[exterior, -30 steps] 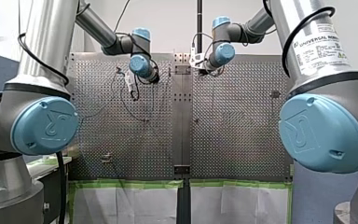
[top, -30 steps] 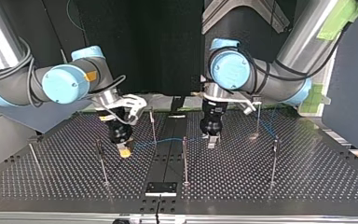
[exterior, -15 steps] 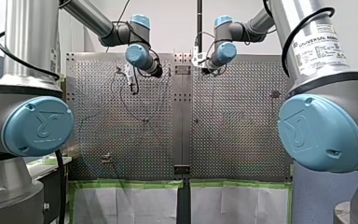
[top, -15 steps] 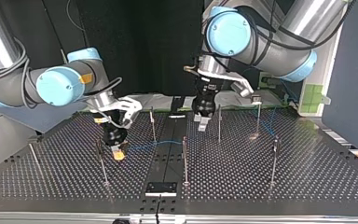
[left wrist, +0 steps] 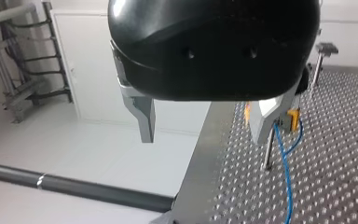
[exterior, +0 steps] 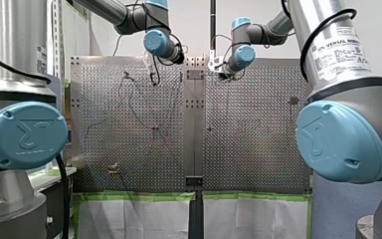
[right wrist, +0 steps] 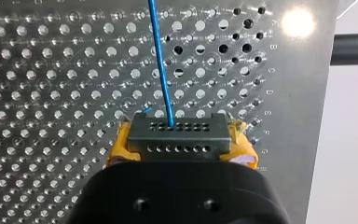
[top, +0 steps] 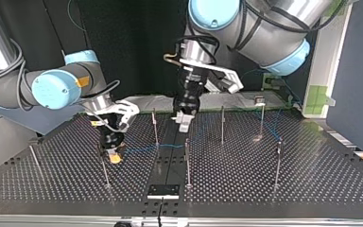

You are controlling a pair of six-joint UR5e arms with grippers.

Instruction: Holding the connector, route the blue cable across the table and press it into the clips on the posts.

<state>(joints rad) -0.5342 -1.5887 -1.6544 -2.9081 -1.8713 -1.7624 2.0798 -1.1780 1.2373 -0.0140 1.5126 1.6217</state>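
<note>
My gripper will carry the blue cable [right wrist: 160, 58], which runs straight from the connector's hole [right wrist: 171, 126]. The cable will slant and bend gently on the way and stay seated there.
My right gripper [right wrist: 179, 154] has its yellow pads shut on a dark grey connector [right wrist: 177, 134]. The blue cable [right wrist: 161, 65] runs straight ahead from the connector over the perforated plate. In the top view this gripper [top: 115, 157] hangs low over the table at the left, and the blue cable [top: 144, 148] trails from it past a thin post [top: 155, 126]. My left gripper [top: 183, 121] is raised above the table's middle strip. Its metal fingers [left wrist: 144, 119] stand open with nothing between them. It is apart from the cable [left wrist: 286, 179], which lies beyond one finger.
Several thin posts stand on the table: one near the middle front [top: 187, 163], one behind it [top: 222, 124], two at the top view's right [top: 278, 163] and one beside my right gripper [top: 104, 169]. A black plate [top: 163, 190] sits at the front edge.
My left arm has lifted off the table and swung toward the top view's left, away from the cable. My right gripper has drifted slightly left with the connector.
</note>
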